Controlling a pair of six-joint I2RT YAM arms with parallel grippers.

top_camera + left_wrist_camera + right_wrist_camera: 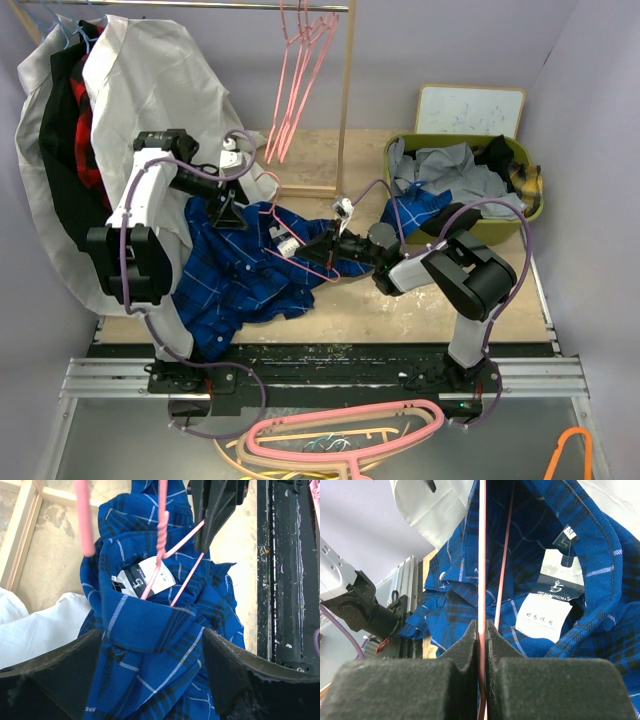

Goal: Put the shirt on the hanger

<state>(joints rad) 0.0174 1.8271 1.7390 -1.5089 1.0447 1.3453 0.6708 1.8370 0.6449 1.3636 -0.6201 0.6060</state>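
Note:
My left gripper should hold the hanger while my right gripper pulls the shirt's loose edge [296,302] toward it, because the hanger's loose end [335,278] sticks out of the shirt.
The royal-blue checked shirt [240,280] lies crumpled on the table, left of centre, with its collar and white labels facing up [150,580]. The thin pink hanger [303,266] reaches into the collar opening [161,555]. My right gripper [328,250] is shut on one of the hanger's thin rods [481,555]; its pads [470,645] pinch that rod right at the collar. My left gripper [227,212] is open over the collar's far side, with bunched blue fabric lying between its spread fingers [50,680].
A large white garment [150,90] and dark clothes hang on the rack at back left. Several pink hangers [300,80] hang from the rail. An olive basket [530,170] holds grey clothes at right. A thick pink hanger [350,430] and an orange hanger [570,450] lie in front.

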